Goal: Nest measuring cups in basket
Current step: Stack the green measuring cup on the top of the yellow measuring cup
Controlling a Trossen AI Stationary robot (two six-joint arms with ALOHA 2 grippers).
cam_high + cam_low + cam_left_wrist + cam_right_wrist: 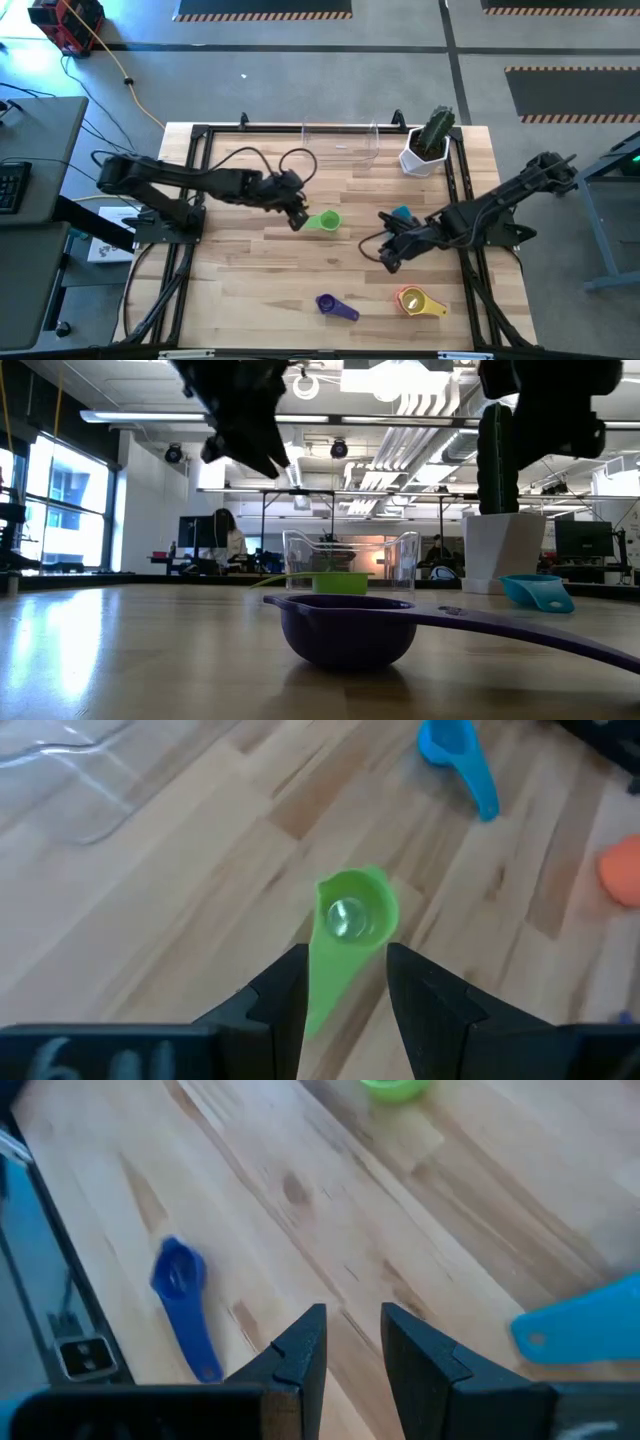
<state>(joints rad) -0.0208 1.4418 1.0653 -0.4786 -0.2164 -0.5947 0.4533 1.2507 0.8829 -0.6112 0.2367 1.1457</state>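
The green measuring cup's handle (pixel 333 972) lies between my open left fingers, so I keep going down until they can close where the handle meets the cup's bowl (pixel 338 938).
A green measuring cup (pixel 324 221) rests on its base on the table, its handle toward my left gripper (pixel 296 214). That gripper is open and hangs above the table (pixel 250 445). In the left wrist view its fingers stand on either side of the green handle (pixel 330 975) without touching it. My right gripper (pixel 388 256) is open and empty beside the teal cup (pixel 401 214). A purple cup (pixel 336 306) and a yellow cup (pixel 420 301) inside an orange one lie near the front. The clear basket (pixel 340 146) stands at the far edge.
A white pot with a green cactus (pixel 428 146) stands to the right of the basket at the far edge. Black frame rails (pixel 190 190) run along the table's sides. Bare wood lies between the green cup and the basket.
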